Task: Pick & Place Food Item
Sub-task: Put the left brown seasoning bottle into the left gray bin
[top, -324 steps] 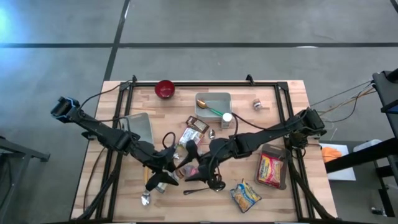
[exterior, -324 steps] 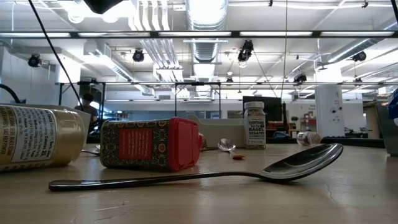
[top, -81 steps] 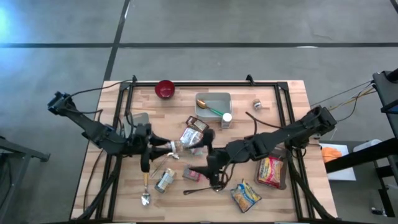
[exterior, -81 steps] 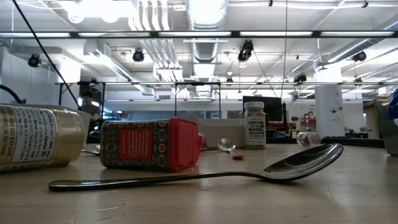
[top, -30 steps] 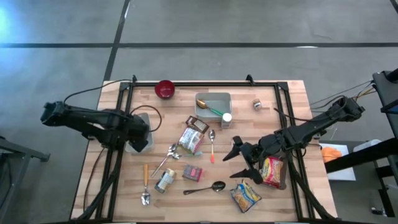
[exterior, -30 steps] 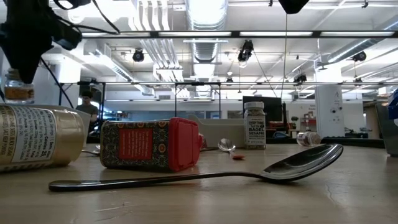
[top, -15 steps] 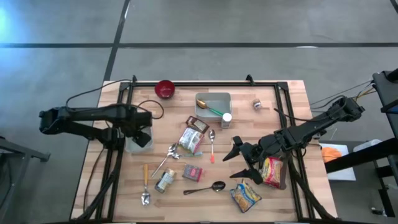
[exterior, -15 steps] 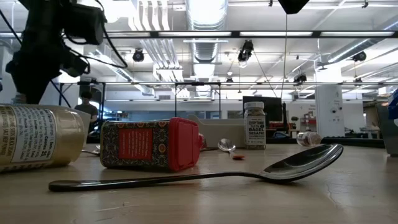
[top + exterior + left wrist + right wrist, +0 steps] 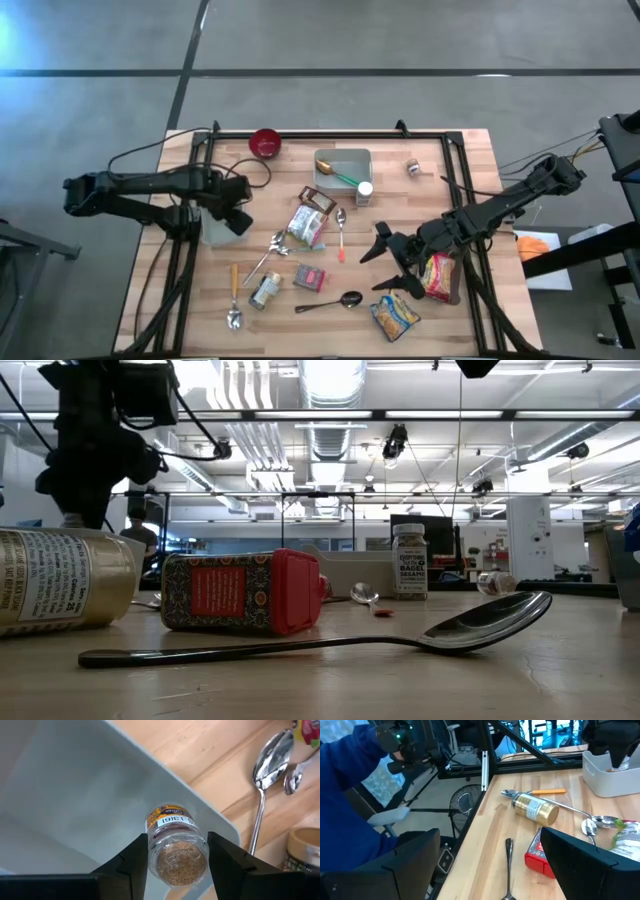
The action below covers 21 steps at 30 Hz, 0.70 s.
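The glass jar's lower end [image 9: 170,814] is inside the pale grey bin's side, so my left gripper goes on descending until the jar touches the bin's bottom [image 9: 127,822] before it opens.
A small glass jar [image 9: 175,845] with a cork top and a yellow label hangs over the inside of a pale grey bin [image 9: 70,795], close to the bin's corner. My left gripper [image 9: 233,215] is shut on the jar above that bin [image 9: 207,236] at the table's left. In the low view the left arm [image 9: 90,440] stands behind a gold can. My right gripper [image 9: 385,266] hovers open right of the table's middle, with nothing between its fingers [image 9: 415,865]. My left gripper pinches the jar between its two fingers [image 9: 132,862], on the glass sides just under the cork top [image 9: 176,861]. The fingers come from above, pointing down. The jar stands nearly upright in the hold, cork end up, its lower end over the bin's inside.
Mid-table lie a snack packet [image 9: 308,225], spoons [image 9: 340,218], a gold can [image 9: 265,290], a red-lidded tin [image 9: 310,278] and a dark spoon [image 9: 330,302]. Farther back are a red bowl [image 9: 265,143] and a grey tray [image 9: 343,165]. Noodle packets [image 9: 395,315] lie near my right gripper.
My left gripper has come down toward the bin with the jar and shifted well over toward the table's left, tipping to point straight down. The jar has sunk from well above the gold can's top, in the low view, to behind it.
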Available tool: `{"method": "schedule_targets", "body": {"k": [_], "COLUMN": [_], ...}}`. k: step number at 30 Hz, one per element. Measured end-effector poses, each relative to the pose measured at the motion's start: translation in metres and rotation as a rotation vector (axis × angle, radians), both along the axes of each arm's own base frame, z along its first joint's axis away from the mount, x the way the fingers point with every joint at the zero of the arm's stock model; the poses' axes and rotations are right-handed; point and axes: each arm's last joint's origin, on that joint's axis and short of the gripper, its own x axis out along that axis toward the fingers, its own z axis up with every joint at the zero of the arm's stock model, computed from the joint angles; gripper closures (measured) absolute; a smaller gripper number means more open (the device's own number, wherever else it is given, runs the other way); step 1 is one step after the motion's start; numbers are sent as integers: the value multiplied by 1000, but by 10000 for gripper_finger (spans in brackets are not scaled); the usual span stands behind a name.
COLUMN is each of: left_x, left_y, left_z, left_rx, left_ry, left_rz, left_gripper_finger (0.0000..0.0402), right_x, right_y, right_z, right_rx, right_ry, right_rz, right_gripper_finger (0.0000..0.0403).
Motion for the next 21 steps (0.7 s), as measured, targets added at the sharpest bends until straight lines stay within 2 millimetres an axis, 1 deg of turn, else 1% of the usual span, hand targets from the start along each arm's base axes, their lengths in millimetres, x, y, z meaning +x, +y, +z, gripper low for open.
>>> {"method": "schedule_targets", "body": {"k": [4,9,16,21], "left_x": [-1,0,7,16], "left_y": [0,-2,-1,0], "left_z": [-8,-22,-37,-42], "left_rx": [-16,-63,-87,-116], "left_ry": [6,17,78,43], "left_rz": [61,80,57,18], "left_gripper_finger": [242,242,242,242], "right_x": [0,0,0,0], "right_y": [0,0,0,0], "right_z": [0,0,0,0], "right_rx": [0,0,-1,-1], "right_ry": [0,0,1,1], "right_rz": [-1,0,-1,-1], "right_gripper_finger": [60,60,60,60]}}
